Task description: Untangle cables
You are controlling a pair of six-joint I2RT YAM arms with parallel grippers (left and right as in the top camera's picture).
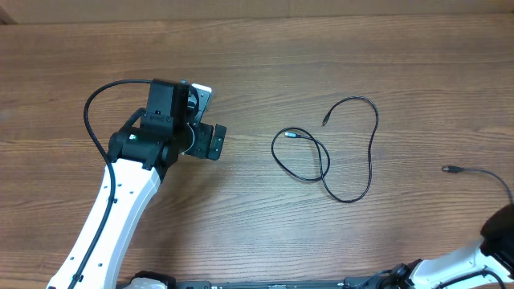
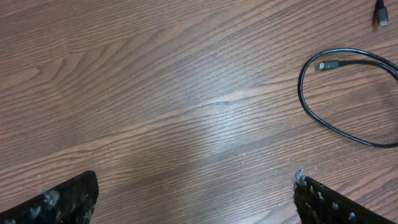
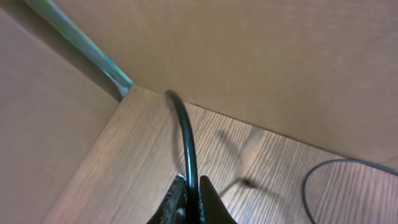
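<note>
The second black cable (image 1: pixel 454 168) is clear of the looped cable, so the robot's right gripper should go on over the wood (image 3: pixel 140 134) by the brown wall before it lets go of the second cable there.
One thin black cable (image 1: pixel 323 156) lies in a loose loop on the table's middle, with its plug ends at the loop's left and top. In the left wrist view its loop and plug (image 2: pixel 323 65) show at the upper right. My left gripper (image 1: pixel 210 141) is open and empty, left of that cable; its fingers (image 2: pixel 196 182) stand wide apart over bare wood. A second black cable (image 1: pixel 474 171) lies at the right, its plug end pointing left. My right gripper (image 3: pixel 193 190) is shut on this cable (image 3: pixel 185 134), which rises from between the fingers.
The wooden table (image 1: pixel 241 233) fills the view. The right arm (image 1: pixel 498 237) sits at the bottom right corner. In the right wrist view a brown wall (image 3: pixel 261 56) stands behind the table's far corner, and another cable curve (image 3: pixel 309 183) lies at the right.
</note>
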